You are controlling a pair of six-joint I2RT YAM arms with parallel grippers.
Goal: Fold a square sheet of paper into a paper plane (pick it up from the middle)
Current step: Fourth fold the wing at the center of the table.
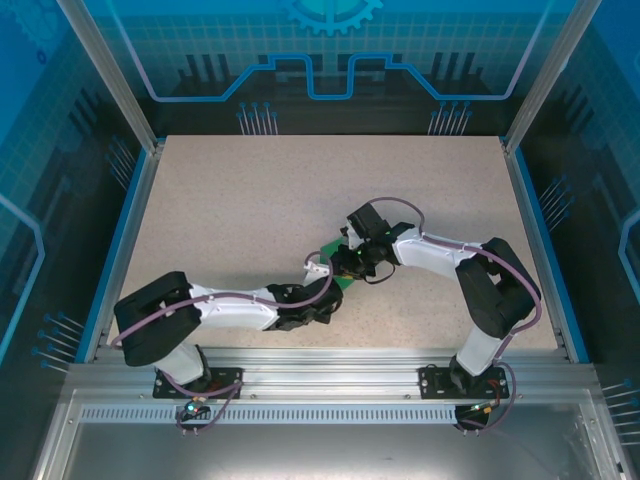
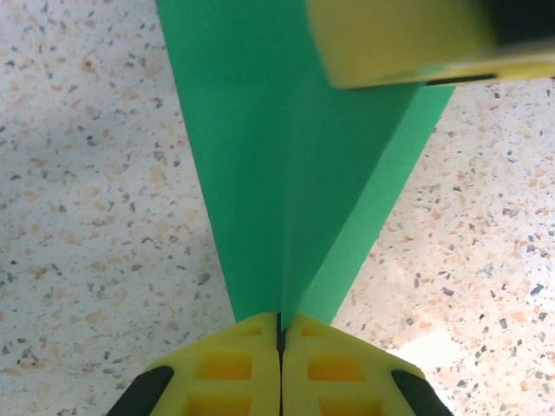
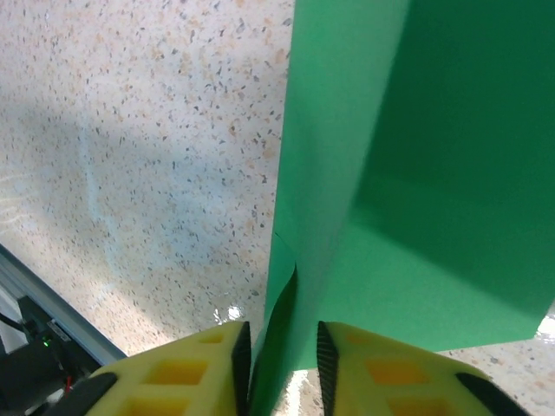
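The paper's loose fold [image 3: 283, 314] is standing up between the open fingers of my right gripper. So my right gripper should move back, close its fingers and push the paper's flap [image 3: 338, 147] down flat.
The bright-green sheet of paper [image 2: 260, 173] is folded along a centre crease into a tapering, plane-like shape, resting on the table. My left gripper [image 2: 280, 334] is shut on its narrow end, pinching the crease between the yellow fingers. At the other end my right gripper [image 3: 282, 347] is open, its jaws standing apart with a loose fold of the paper [image 3: 416, 173] hanging between them. In the left wrist view, one right finger [image 2: 408, 39] shows over the paper's right side. From above, the left gripper [image 1: 322, 272] and right gripper [image 1: 352, 262] meet over the paper [image 1: 342, 281] at the table's middle.
The speckled tabletop [image 1: 250, 210] stretches behind and to both sides of the grippers. Blue rails [image 1: 118, 240] and metal posts edge the table. A metal frame rail [image 3: 52, 329] lies near the right gripper's lower left.
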